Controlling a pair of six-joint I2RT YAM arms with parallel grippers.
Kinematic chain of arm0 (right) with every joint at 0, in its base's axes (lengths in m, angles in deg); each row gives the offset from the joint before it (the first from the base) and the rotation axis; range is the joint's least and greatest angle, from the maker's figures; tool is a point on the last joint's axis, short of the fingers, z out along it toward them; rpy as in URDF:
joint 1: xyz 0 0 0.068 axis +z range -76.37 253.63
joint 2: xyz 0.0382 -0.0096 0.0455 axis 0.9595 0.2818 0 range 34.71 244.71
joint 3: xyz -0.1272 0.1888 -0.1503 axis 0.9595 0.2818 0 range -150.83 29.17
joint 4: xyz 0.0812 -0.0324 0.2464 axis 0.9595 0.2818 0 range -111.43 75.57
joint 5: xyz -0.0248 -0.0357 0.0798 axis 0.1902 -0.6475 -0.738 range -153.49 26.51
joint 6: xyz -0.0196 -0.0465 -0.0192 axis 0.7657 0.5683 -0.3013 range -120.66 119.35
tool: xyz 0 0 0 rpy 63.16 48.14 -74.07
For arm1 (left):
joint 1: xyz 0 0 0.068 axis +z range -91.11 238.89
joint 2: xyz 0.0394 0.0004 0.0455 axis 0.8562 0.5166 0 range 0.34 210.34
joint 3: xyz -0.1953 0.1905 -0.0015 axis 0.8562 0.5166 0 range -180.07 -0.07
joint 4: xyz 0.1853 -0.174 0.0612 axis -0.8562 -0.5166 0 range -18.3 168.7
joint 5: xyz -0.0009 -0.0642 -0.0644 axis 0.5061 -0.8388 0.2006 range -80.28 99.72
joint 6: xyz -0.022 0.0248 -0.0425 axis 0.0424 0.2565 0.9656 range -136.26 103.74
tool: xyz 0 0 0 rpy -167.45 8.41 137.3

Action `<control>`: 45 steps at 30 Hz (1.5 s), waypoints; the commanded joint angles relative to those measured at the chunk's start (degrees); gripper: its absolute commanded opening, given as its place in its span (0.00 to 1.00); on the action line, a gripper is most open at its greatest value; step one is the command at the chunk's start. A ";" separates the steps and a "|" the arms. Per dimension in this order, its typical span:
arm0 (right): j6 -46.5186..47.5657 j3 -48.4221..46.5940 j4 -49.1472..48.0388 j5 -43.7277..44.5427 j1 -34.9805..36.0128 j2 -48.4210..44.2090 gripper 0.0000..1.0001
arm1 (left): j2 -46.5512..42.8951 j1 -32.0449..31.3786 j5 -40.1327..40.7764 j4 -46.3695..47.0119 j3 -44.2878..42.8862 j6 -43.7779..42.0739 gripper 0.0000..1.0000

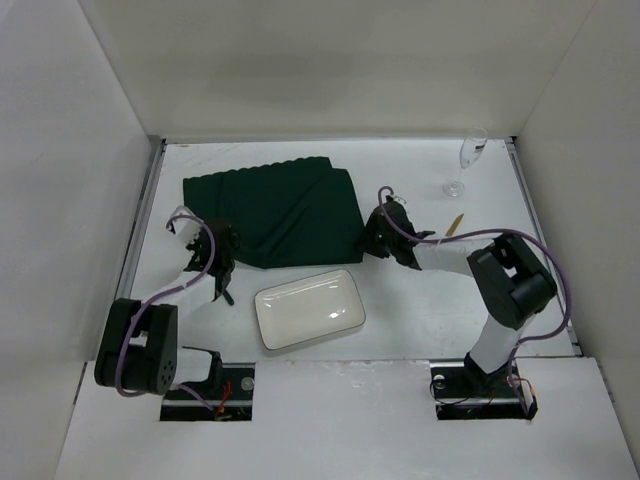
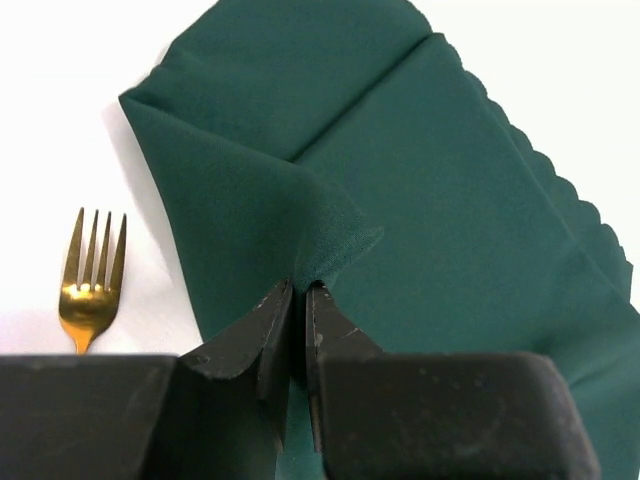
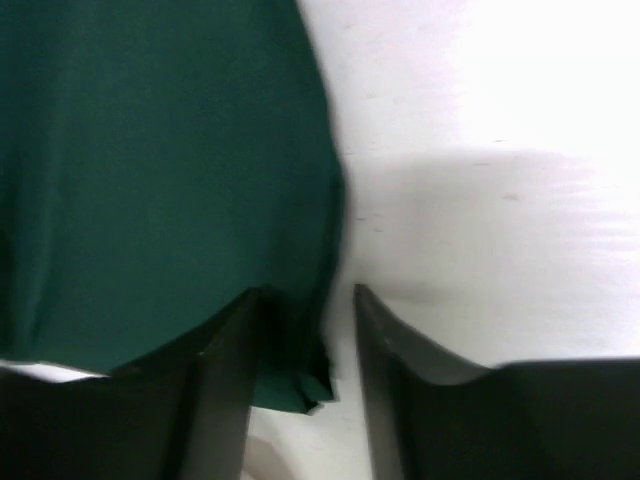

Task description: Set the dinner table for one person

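Next, I open my left gripper and grab the placemat's near corner by the fork before I pull the placemat straight, because my left gripper is pinching a raised fold inside the placemat's edge.
A dark green scallop-edged placemat lies creased at the back left of the white dinner table. My left gripper is at its near left corner. In the left wrist view this gripper is shut on a raised fold of the placemat. My right gripper is at the mat's near right corner. In the right wrist view that gripper is open and straddles the edge of the placemat; the cloth corner lies between its fingers.
A white rectangular plate sits just in front of the placemat, between the two arms. A gold fork lies on the table left of the cloth. A stemmed glass stands back right, with a gold utensil near it.
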 commanded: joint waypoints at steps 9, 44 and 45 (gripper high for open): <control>-3.09 -7.55 -4.18 -2.30 -14.31 -2.51 0.06 | 8.43 -3.26 -1.39 6.91 -2.95 4.17 0.05; -1.95 15.04 -11.20 1.40 -11.43 -17.02 0.56 | -1.59 -2.21 -0.51 -6.62 -10.42 -4.26 0.42; -1.60 15.04 -11.47 1.49 -10.72 -16.93 0.54 | -0.44 -2.22 -1.03 -6.53 -11.92 -5.23 0.42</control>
